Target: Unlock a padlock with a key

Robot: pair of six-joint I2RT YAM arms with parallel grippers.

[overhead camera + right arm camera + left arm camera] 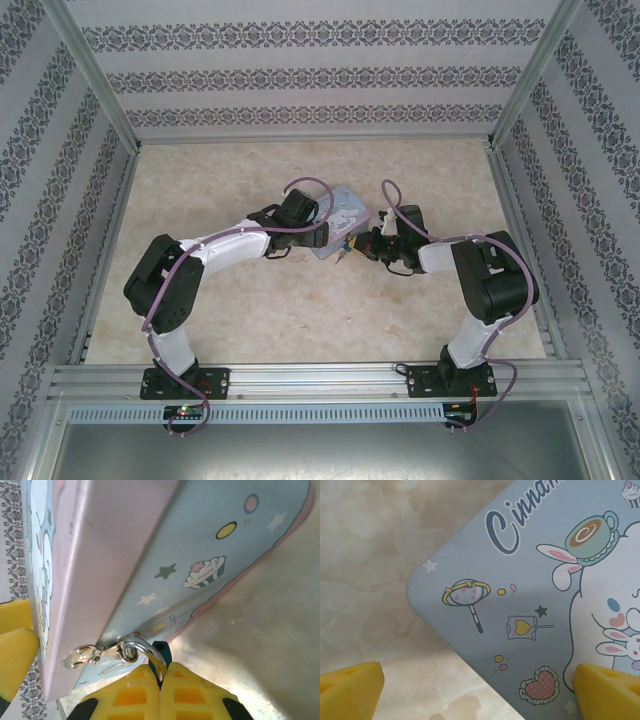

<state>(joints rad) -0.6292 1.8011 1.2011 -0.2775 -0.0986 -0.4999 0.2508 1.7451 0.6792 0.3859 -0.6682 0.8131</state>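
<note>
The open shackle is hooked through the tin's hasp, so my right gripper should move the shackle back out and put the padlock down on the marbled surface before the tin.
The teal padlock is pinched between the yellow fingertips of my right gripper, which is shut on it. Its silvery shackle hooks through the metal hasp on the side of the pale-blue cartoon tin. A small round hole shows in the top of the lock body. The key is hidden. My left gripper hovers open over a corner of the tin's lid, one yellow finger over the table and the other over the lid. From above, both grippers meet at the tin.
The tin sits mid-table on a beige marbled surface. Patterned walls and aluminium posts enclose the table on three sides. An aluminium rail at the near edge carries both arm bases.
</note>
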